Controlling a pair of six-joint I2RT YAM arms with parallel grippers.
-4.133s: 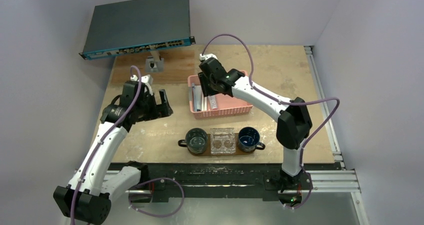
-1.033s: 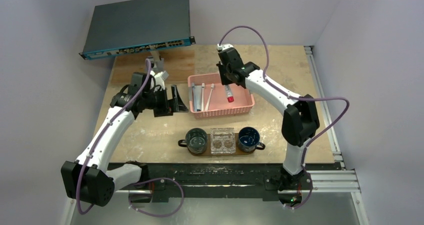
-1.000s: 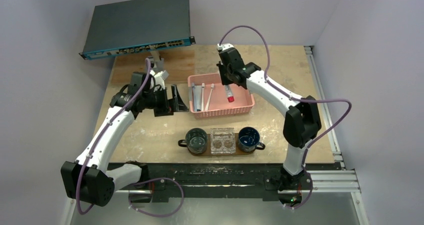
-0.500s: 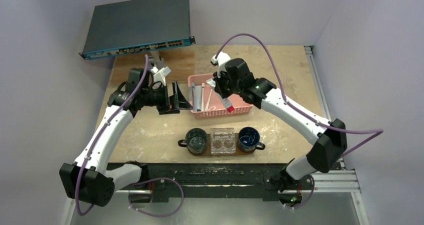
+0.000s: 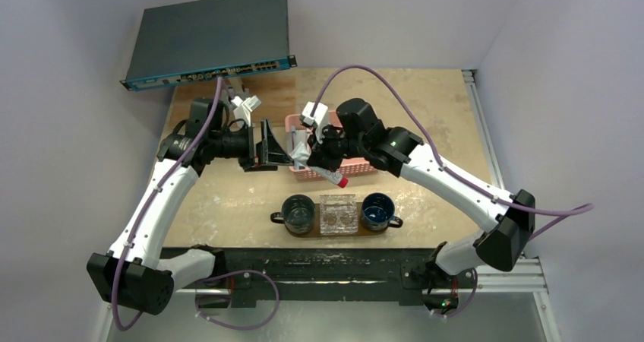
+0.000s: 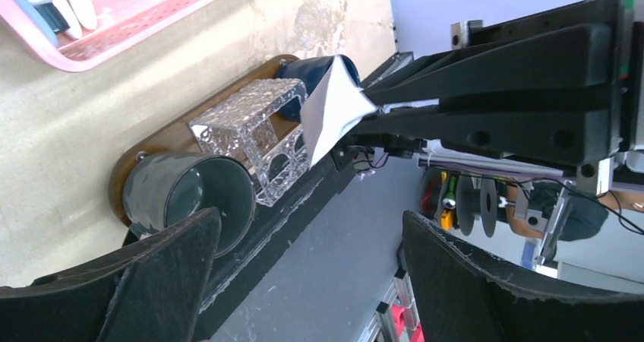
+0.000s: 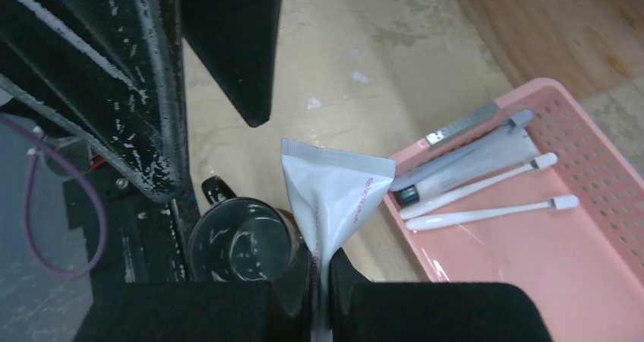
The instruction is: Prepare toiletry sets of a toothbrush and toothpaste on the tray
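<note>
The toothpaste tube's flat end [image 5: 300, 153] points free toward my left gripper's open fingers [image 5: 276, 150], so my right gripper should keep sliding it in until they close, then let go.
My right gripper [image 5: 319, 159] is shut on a silver-grey toothpaste tube [image 5: 328, 175] with a red cap and holds it in the air at the front left corner of the pink basket [image 5: 357, 165]. In the right wrist view the tube [image 7: 330, 197] stands up from the closed fingers [image 7: 319, 273]. In the basket [image 7: 577, 266] lie two white toothbrushes [image 7: 486, 184] and a second grey tube [image 7: 475, 158]. My left gripper [image 5: 267, 146] is open and empty, just left of the held tube [image 6: 328, 114]. The brown tray [image 5: 307, 234] lies at the front.
On the tray stand a dark grey-green mug and a dark blue mug [image 5: 298, 213] [image 5: 377, 210] with a clear glass holder [image 5: 338, 214] between them. A dark network switch [image 5: 209, 38] sits raised at the back left. A bare wooden table [image 5: 440, 114] spreads right of the basket.
My right gripper has lifted the red-capped tube out of the basket and carried it left and forward. My left gripper has moved right, up to the basket's left side.
</note>
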